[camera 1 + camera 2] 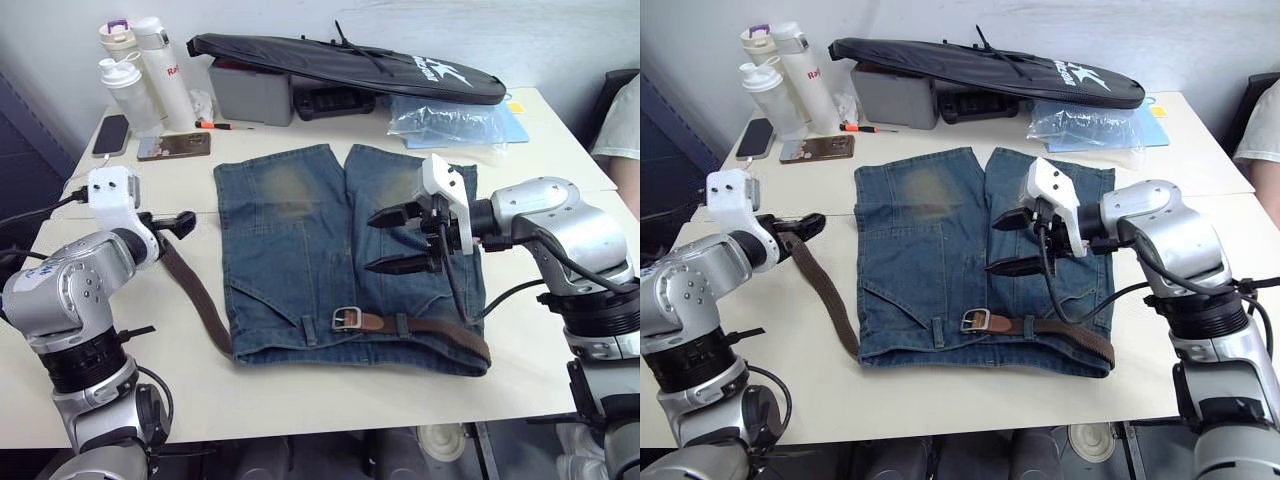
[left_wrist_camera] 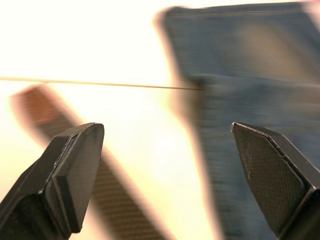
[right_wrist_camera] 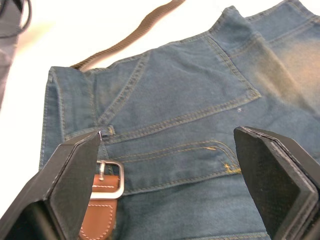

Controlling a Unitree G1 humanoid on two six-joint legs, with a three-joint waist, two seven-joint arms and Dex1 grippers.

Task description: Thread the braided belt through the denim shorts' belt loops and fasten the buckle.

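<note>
The strap (image 1: 196,287) stretches loose well past the shorts' corner (image 1: 236,356), so it will curve back in a loop and get to the buckle when I carry it.
The denim shorts (image 1: 300,250) lie flat mid-table, waistband toward me. The braided belt (image 1: 440,335) runs along the waistband under a belt loop (image 1: 401,324), wraps round the right end, comes out at the left corner and trails up-left across the table as a loose strap (image 1: 195,295). Its silver buckle (image 1: 346,318) rests on the waistband, unfastened, and shows again in the right wrist view (image 3: 107,180). My right gripper (image 1: 395,240) hovers open over the shorts just beyond the buckle. My left gripper (image 1: 178,222) is open at the strap's far end, with nothing between its fingers.
Bottles (image 1: 150,60), two phones (image 1: 175,147), a grey box (image 1: 250,95), a long black bag (image 1: 350,65) and a plastic bag (image 1: 440,120) crowd the table's far side. A person's sleeve (image 1: 622,120) is at the right edge.
</note>
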